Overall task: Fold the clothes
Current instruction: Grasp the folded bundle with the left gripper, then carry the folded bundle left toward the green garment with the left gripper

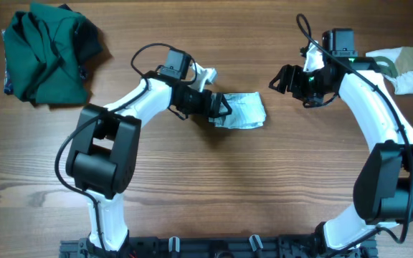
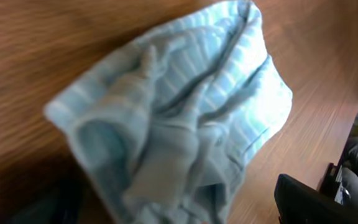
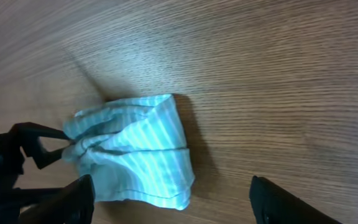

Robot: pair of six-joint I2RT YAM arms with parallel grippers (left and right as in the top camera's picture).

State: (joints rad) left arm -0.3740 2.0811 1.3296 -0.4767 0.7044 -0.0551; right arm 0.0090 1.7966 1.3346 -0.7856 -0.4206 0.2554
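Next, I pinch the striped garment's bunched edge point(image 1: 221, 118) before I lift it onto the dark green garment point(image 1: 46, 54), because it sits loose in my left gripper's open fingers.
The small pale blue-and-white striped garment point(image 1: 244, 111) lies crumpled on the wooden table at centre. My left gripper point(image 1: 221, 109) is at its left edge, jaws open with the bunched cloth between the fingers. In the left wrist view the garment point(image 2: 185, 118) fills the middle of the frame, blurred. My right gripper point(image 1: 282, 80) is open and empty, above and to the right of the garment. The garment also shows in the right wrist view point(image 3: 135, 155). The dark green garment point(image 1: 45, 54) lies heaped at the far left. The white-and-olive piece point(image 1: 404, 68) lies at the far right.
Bare wooden table point(image 1: 214, 186) lies in front of the arms. The right arm's cable loops above its wrist point(image 1: 305, 32).
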